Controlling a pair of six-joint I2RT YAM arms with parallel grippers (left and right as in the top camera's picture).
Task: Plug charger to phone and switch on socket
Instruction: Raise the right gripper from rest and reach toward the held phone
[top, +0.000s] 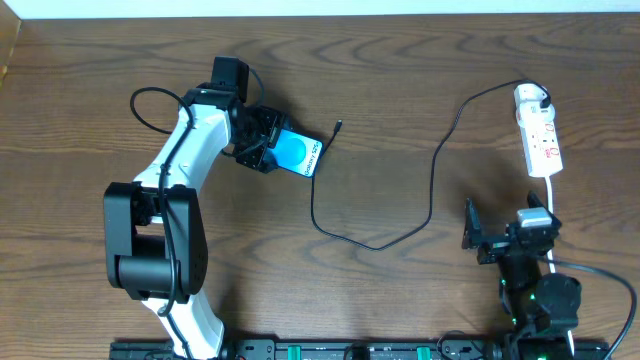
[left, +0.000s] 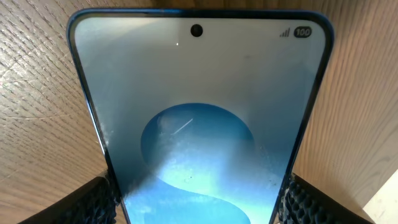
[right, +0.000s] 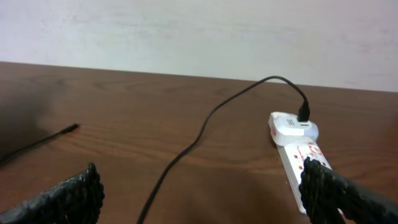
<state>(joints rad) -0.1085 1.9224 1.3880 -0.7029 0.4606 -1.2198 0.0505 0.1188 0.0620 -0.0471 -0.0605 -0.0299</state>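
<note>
The phone's bottom end (top: 311, 157) sticks out free of my left gripper, so I go on moving my right gripper toward that end (top: 313, 161) before its fingers close on the phone.
The phone (top: 300, 153) is held face up above the table with its blue screen lit. It fills the left wrist view (left: 199, 93). My left gripper (top: 262, 142) (left: 199, 202) is shut on the phone, one finger pad against each long edge. The charger (top: 432, 180) is a thin black cable. Its connector tip (top: 338, 126) lies loose just right of the phone, and its plug (top: 541, 101) sits in the far end of the white socket (top: 540, 135). My right gripper (top: 503, 228) (right: 205, 193) is open and empty, in front of the socket (right: 297, 158), with the cable (right: 205, 124) running beyond its fingers.
The socket's white cord (top: 551, 195) runs back towards the right arm's base. The cable loops across the middle of the wooden table (top: 400, 80). A pale wall (right: 186, 31) stands behind the table's far edge.
</note>
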